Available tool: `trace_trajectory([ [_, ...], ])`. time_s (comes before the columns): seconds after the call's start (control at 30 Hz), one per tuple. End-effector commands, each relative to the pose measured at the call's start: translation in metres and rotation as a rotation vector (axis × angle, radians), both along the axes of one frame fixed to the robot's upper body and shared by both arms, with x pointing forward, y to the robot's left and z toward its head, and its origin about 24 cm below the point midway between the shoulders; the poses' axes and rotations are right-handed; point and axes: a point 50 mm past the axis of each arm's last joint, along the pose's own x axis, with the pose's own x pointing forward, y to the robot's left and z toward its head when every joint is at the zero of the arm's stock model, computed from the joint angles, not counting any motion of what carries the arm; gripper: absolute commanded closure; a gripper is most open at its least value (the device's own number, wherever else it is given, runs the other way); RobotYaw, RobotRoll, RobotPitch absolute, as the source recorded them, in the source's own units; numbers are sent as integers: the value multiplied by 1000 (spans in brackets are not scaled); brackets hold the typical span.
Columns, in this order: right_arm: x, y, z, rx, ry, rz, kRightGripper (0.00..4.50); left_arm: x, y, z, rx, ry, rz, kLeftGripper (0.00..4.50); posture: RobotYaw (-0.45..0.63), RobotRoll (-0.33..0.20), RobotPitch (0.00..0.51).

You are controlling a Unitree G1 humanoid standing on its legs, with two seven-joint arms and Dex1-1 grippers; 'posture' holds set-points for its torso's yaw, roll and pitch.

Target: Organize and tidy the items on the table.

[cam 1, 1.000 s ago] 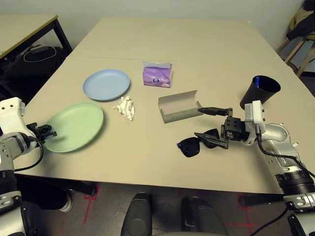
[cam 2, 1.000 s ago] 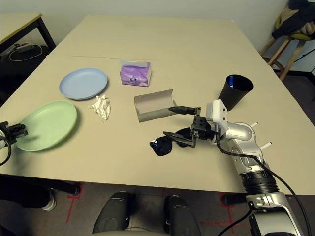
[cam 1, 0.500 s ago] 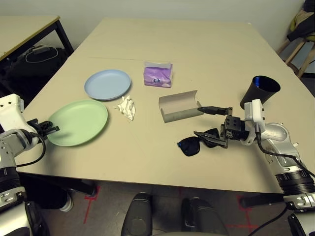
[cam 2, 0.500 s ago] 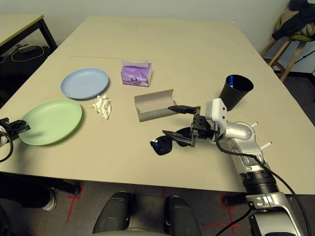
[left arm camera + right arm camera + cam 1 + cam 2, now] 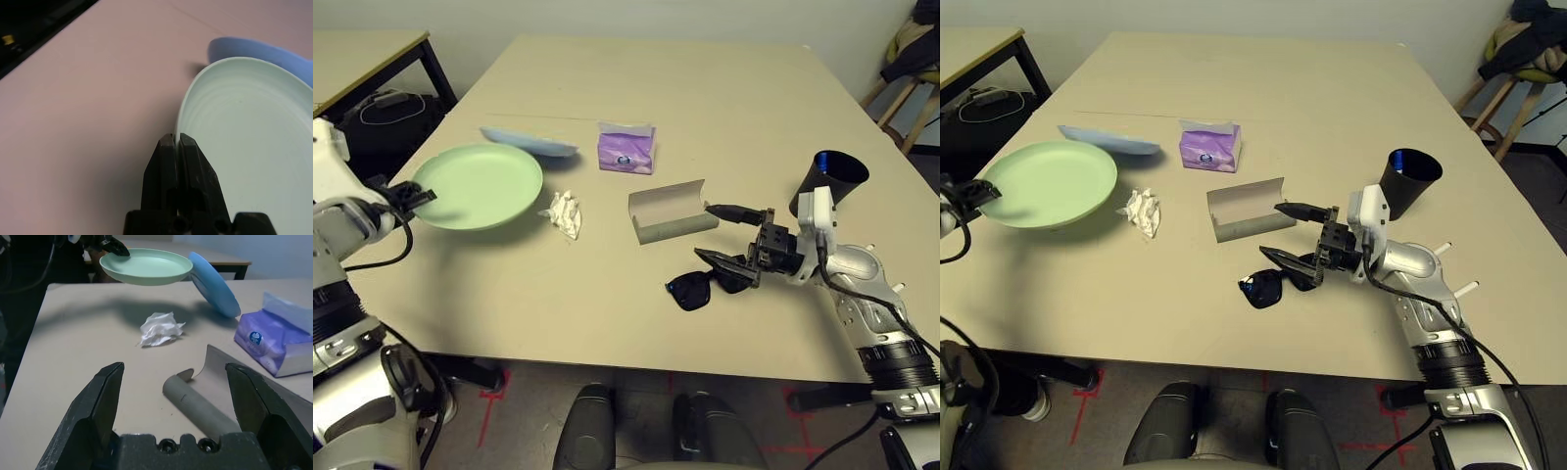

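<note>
The light-blue plate's raised edge (image 5: 193,260) rests against the pale-green plate's rim, so next my left gripper moves back first and then sets the pale-green plate down on the flat light-blue plate (image 5: 217,290).
My left gripper (image 5: 419,194) is shut on the rim of the pale-green plate (image 5: 478,186), and its fingertips (image 5: 175,142) pinch that edge. The plate hangs level above the table (image 5: 607,304). Behind it the light-blue plate (image 5: 212,284) stands tilted, its raised edge at the green plate's rim. A crumpled white tissue (image 5: 564,212) lies beside them. My right gripper (image 5: 705,232) is open, hovering between the open grey-tan glasses case (image 5: 671,211) and the black sunglasses (image 5: 705,287). The black cup (image 5: 827,179) stands behind my right wrist.
A purple tissue pack (image 5: 626,148) sits behind the glasses case. A smaller table (image 5: 362,49) with a black bag under it stands at the back left. A wooden chair (image 5: 911,93) is at the back right.
My left gripper has lifted the green plate off the table and carried it back and inward to the blue plate, which now stands tilted. My right gripper rose slightly and stays open.
</note>
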Motion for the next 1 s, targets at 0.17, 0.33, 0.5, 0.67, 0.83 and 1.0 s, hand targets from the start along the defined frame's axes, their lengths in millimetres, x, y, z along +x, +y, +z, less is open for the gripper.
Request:
trace_trajectory([
  [0.17,-1,-9,1,13,-7,-29,0,10,-6,1,2,-2,-35,4475,235,0,60],
  [0.33,-2,-9,-3,12,-4,-31,0,3,-2,0,8,-2,-22,4475,247,0,59],
  [0.5,0,-9,-4,10,-3,-24,0,-4,4,2,24,-2,-2,4475,268,0,59],
  [0.67,2,-6,-3,8,-6,-9,0,-17,13,7,55,24,4,4475,276,0,59],
  [0.83,3,-5,-2,9,-9,-7,0,-42,21,0,65,91,4,4475,282,0,60],
  [1.0,3,-3,-1,10,-7,-2,0,-45,16,-5,40,108,-14,4475,289,0,61],
])
